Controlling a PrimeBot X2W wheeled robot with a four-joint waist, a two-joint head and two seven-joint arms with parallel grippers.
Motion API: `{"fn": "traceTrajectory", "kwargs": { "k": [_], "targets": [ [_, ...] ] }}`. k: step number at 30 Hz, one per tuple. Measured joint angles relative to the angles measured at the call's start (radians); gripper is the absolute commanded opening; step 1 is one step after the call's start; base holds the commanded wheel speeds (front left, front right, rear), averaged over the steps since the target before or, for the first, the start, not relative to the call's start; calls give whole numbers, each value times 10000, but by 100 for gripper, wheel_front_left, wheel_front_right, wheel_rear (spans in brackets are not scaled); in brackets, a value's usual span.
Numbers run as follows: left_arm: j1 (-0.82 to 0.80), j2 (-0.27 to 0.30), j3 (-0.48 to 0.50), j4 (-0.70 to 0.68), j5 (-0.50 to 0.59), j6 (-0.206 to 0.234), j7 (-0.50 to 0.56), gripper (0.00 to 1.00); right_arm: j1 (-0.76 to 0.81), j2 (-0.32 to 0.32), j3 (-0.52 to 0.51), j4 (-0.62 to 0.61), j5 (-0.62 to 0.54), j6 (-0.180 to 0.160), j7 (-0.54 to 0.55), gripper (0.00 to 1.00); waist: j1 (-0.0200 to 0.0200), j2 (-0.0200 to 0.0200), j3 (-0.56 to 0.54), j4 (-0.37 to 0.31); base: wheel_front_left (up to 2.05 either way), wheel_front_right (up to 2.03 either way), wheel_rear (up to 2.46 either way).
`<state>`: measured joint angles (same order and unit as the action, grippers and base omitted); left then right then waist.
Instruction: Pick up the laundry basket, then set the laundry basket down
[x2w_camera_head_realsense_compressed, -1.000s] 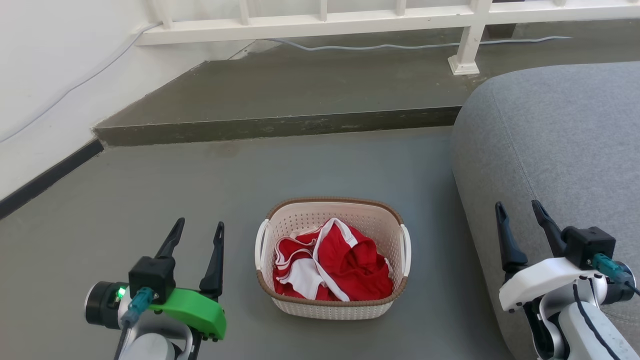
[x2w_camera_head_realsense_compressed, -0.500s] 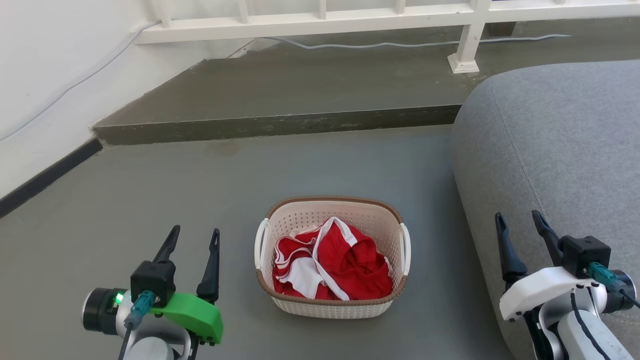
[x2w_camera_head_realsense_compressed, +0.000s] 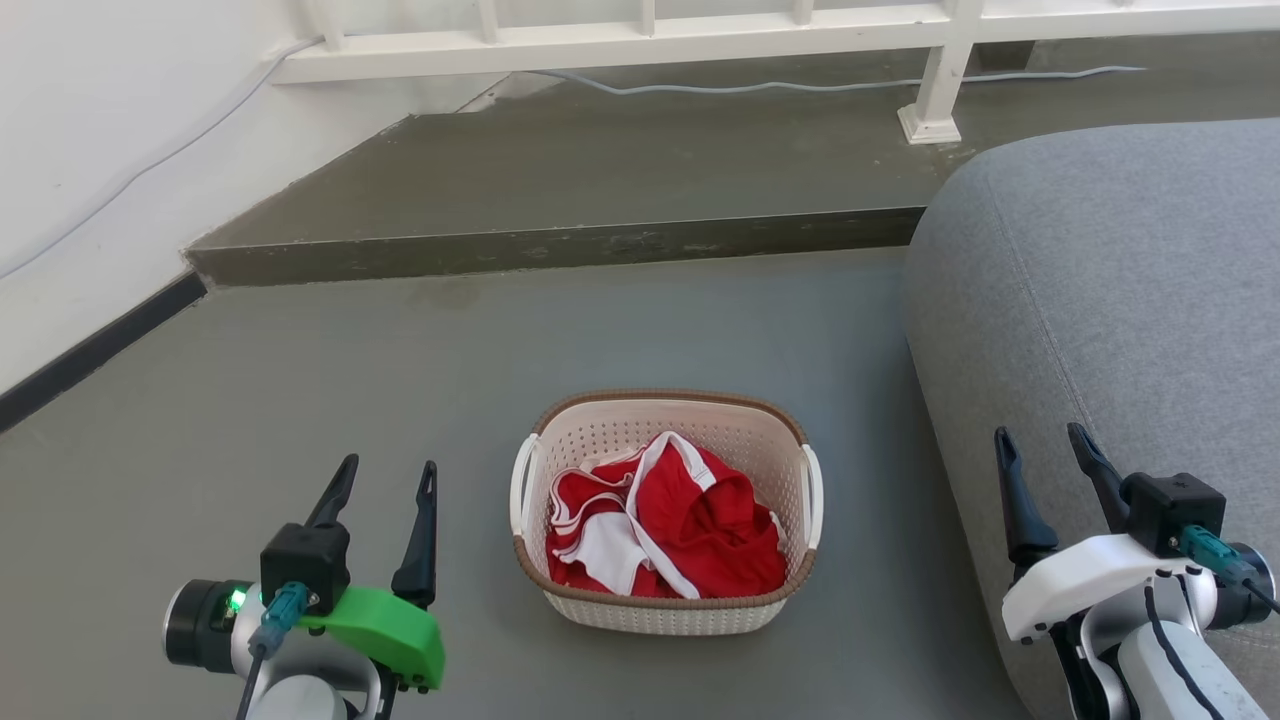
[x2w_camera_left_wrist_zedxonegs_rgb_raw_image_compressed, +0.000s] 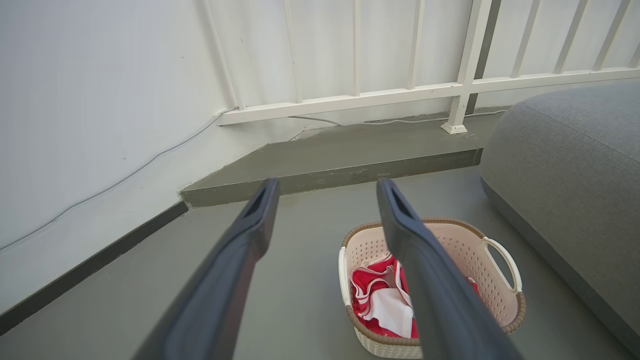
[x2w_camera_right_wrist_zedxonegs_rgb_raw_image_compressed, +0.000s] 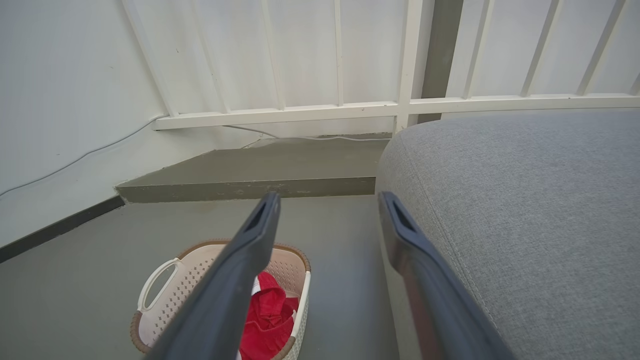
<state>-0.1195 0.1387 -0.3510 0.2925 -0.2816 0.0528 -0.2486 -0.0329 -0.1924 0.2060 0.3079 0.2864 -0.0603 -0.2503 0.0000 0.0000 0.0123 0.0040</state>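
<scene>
My gripper will find that the white handle (x2w_camera_head_realsense_compressed: 813, 497) stays fixed in line with the laundry basket's brown rim (x2w_camera_head_realsense_compressed: 799, 434) when I lift the laundry basket, because the handle runs straight into that rim.
The laundry basket (x2w_camera_head_realsense_compressed: 600, 440) stands on the grey floor, cream and perforated with a brown rim band and white side handles, holding red and white clothes (x2w_camera_head_realsense_compressed: 665, 530). My left gripper (x2w_camera_head_realsense_compressed: 388, 475) hangs open to its left, a short gap away, empty. My right gripper (x2w_camera_head_realsense_compressed: 1045, 443) is open over the sofa's edge, well right of the basket, also empty. In the left wrist view the basket (x2w_camera_left_wrist_zedxonegs_rgb_raw_image_compressed: 495, 280) lies below and right of the left gripper (x2w_camera_left_wrist_zedxonegs_rgb_raw_image_compressed: 325, 187). The right wrist view has the basket (x2w_camera_right_wrist_zedxonegs_rgb_raw_image_compressed: 200, 270) at lower left of the right gripper (x2w_camera_right_wrist_zedxonegs_rgb_raw_image_compressed: 327, 200).
A grey sofa (x2w_camera_head_realsense_compressed: 1120, 290) fills the right side, close beside the basket. Behind the basket a raised concrete step (x2w_camera_head_realsense_compressed: 560, 250) crosses the floor, with a white railing (x2w_camera_head_realsense_compressed: 640, 40) and a cable beyond. A white wall with a black skirting (x2w_camera_head_realsense_compressed: 90, 350) runs along the left.
Both grippers have sunk a little lower in the head view and stay open. The basket rests in the same place on the floor.
</scene>
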Motion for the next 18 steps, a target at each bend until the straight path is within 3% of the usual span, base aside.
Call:
{"fn": "traceTrajectory", "kwargs": {
  "k": [18],
  "targets": [
    [-325,-157,2,-151,-29,0,0,100,-328,29,-23,-134,4,165,-2,100,0,0,916,20,0,0,0]
  ]
}}
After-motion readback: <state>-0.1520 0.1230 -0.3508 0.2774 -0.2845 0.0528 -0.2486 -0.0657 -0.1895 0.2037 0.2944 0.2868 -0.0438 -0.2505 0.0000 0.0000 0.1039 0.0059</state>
